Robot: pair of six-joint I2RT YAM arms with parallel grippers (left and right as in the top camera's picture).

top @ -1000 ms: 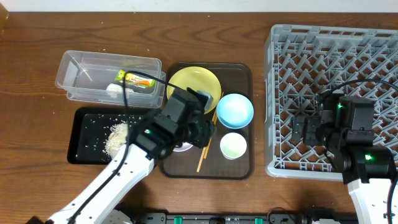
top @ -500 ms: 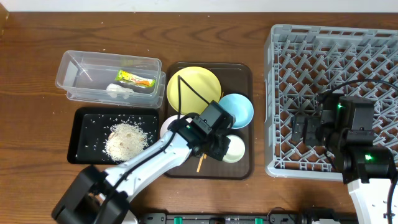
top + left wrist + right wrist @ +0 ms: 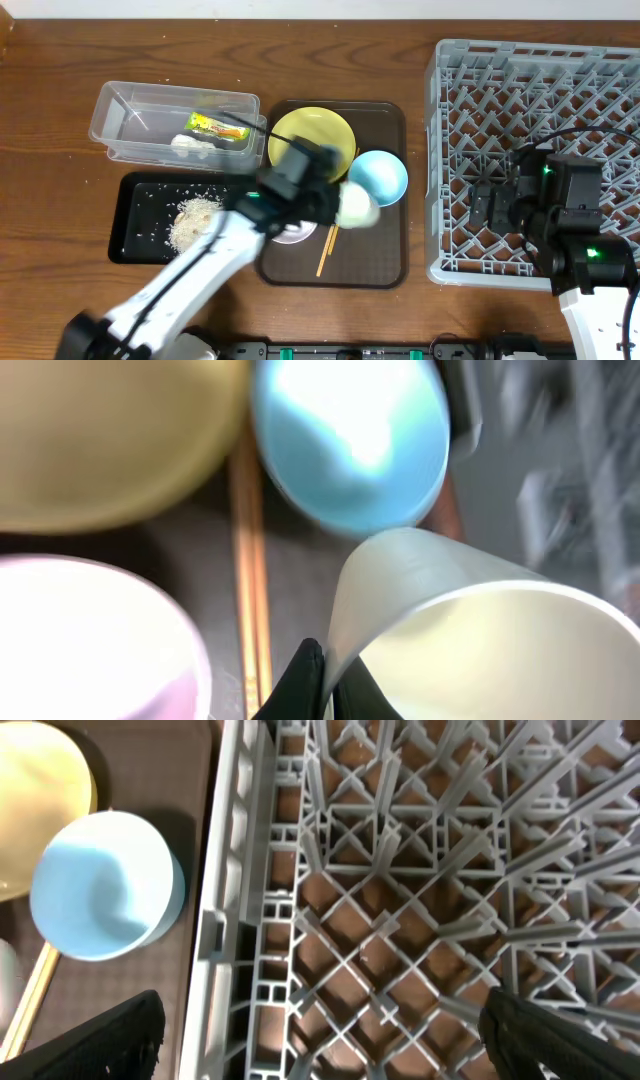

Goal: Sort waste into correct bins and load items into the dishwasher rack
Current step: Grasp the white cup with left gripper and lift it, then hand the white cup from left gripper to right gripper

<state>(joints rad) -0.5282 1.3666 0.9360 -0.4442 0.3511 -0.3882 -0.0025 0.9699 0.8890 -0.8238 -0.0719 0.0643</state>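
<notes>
The robot's left gripper is holding the cup by its rim, far from the grey rack (image 3: 470, 130), so the right gripper should grip the cup's far side (image 3: 369, 207) and load the cup.
My left gripper (image 3: 338, 201) is shut on the rim of the small pale green cup (image 3: 358, 206), holding it tilted above the brown tray. In the left wrist view the dark fingertips (image 3: 312, 678) pinch the cup's (image 3: 470, 630) wall, one inside and one outside. Below it lie the blue bowl (image 3: 350, 440), the yellow plate (image 3: 110, 440), the white bowl (image 3: 90, 640) and the chopsticks (image 3: 250, 560). My right gripper (image 3: 330, 1055) hangs open over the left part of the grey dishwasher rack (image 3: 560, 90), with nothing between its fingers.
The clear tub (image 3: 130, 105) at the back left holds the wrapper (image 3: 218, 127) and a white tissue (image 3: 185, 143). Rice grains (image 3: 190, 220) lie in the black tray (image 3: 130, 250). The brown serving tray (image 3: 385, 265) sits mid-table, left of the rack's wall (image 3: 235, 920).
My left gripper closed on the cup's rim and lifted it off the tray, up and toward the plate. The right arm has not moved.
</notes>
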